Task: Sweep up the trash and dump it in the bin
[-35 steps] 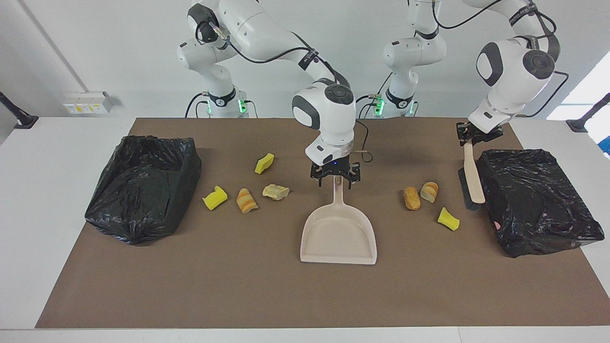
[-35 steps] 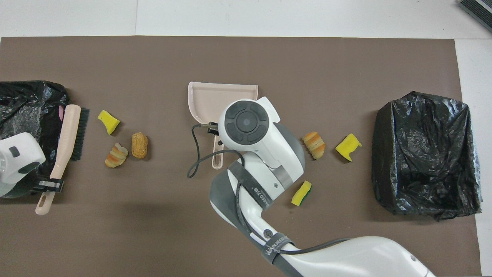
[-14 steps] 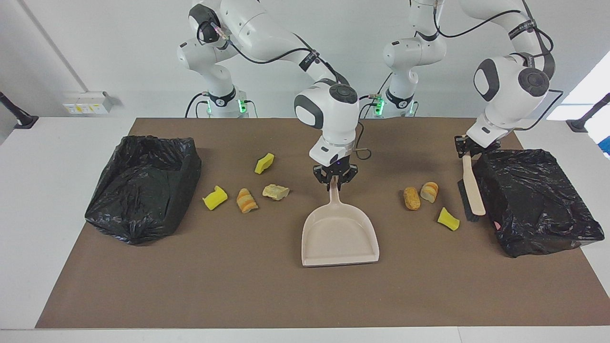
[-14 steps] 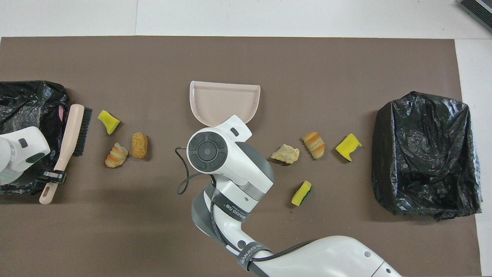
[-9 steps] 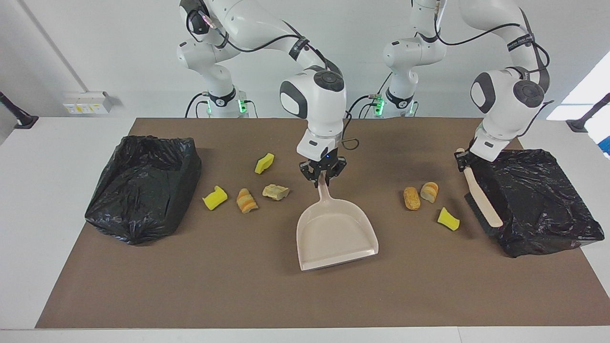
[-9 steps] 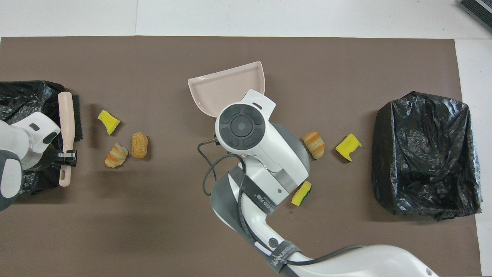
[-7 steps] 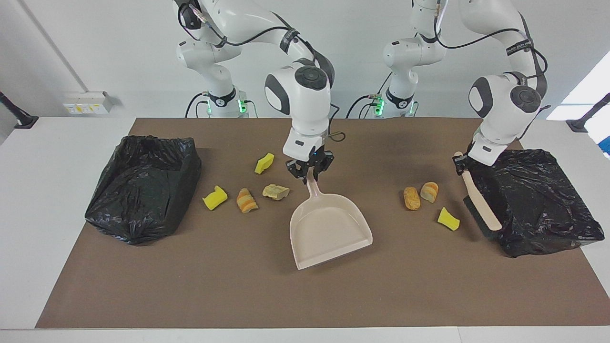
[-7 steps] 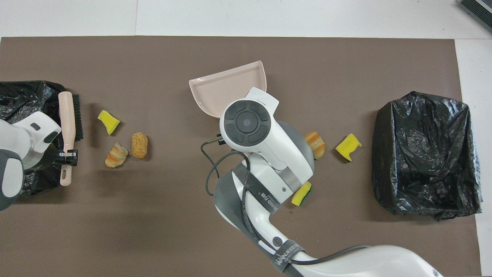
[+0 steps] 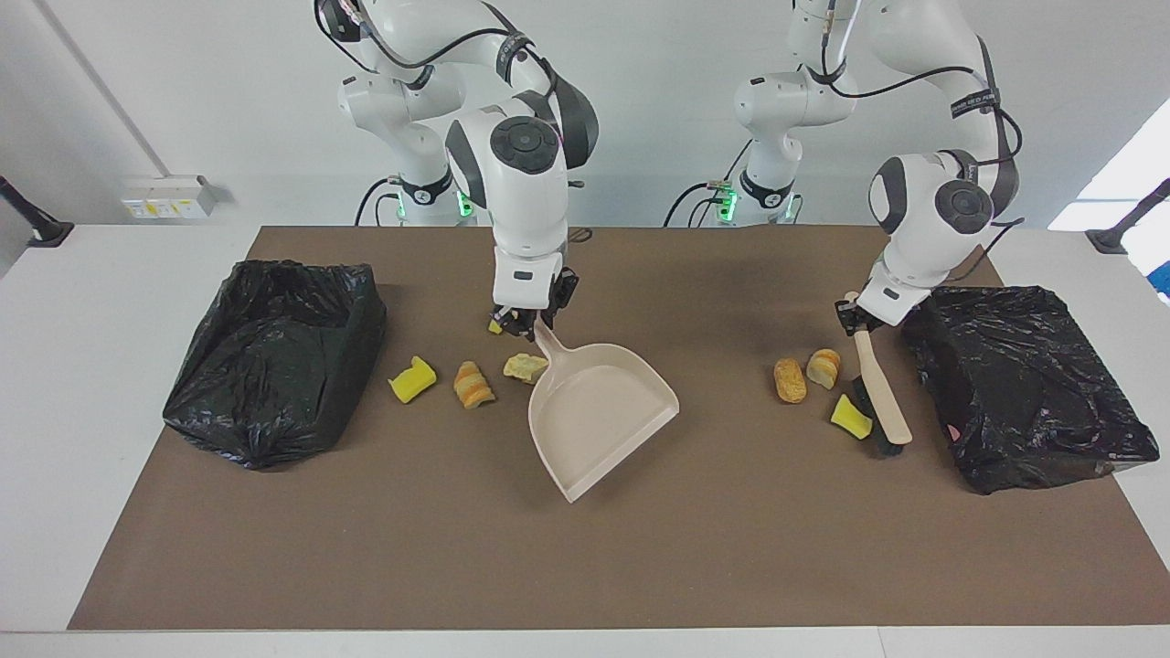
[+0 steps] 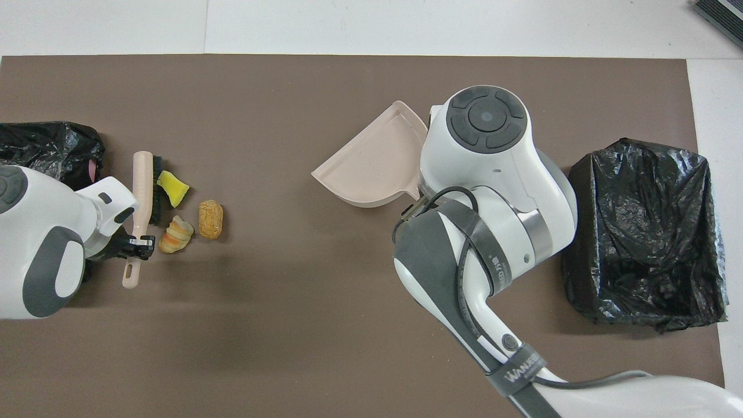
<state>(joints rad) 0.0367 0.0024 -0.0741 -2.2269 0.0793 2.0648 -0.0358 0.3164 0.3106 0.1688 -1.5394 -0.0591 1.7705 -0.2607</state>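
Note:
The dustpan's open edge is slanted away from the bread lumps. Next, my right gripper turns it toward them while my left gripper sweeps them in.
My right gripper is shut on the handle of the beige dustpan, which is low over the mat mid-table, turned slantwise. Beside its handle lie trash pieces: a pale lump, a bread lump and a yellow chunk; another yellow chunk peeks out by the gripper. My left gripper is shut on the brush handle. The bristles touch a yellow chunk, with two bread lumps alongside. In the overhead view the right arm hides its gripper and the nearby trash.
A black-bagged bin stands at the right arm's end of the brown mat, and a second one at the left arm's end, just beside the brush.
The right arm carried the dustpan toward its own end of the table and swung it slantwise. The left arm moved the brush away from the bin and up against the yellow chunk.

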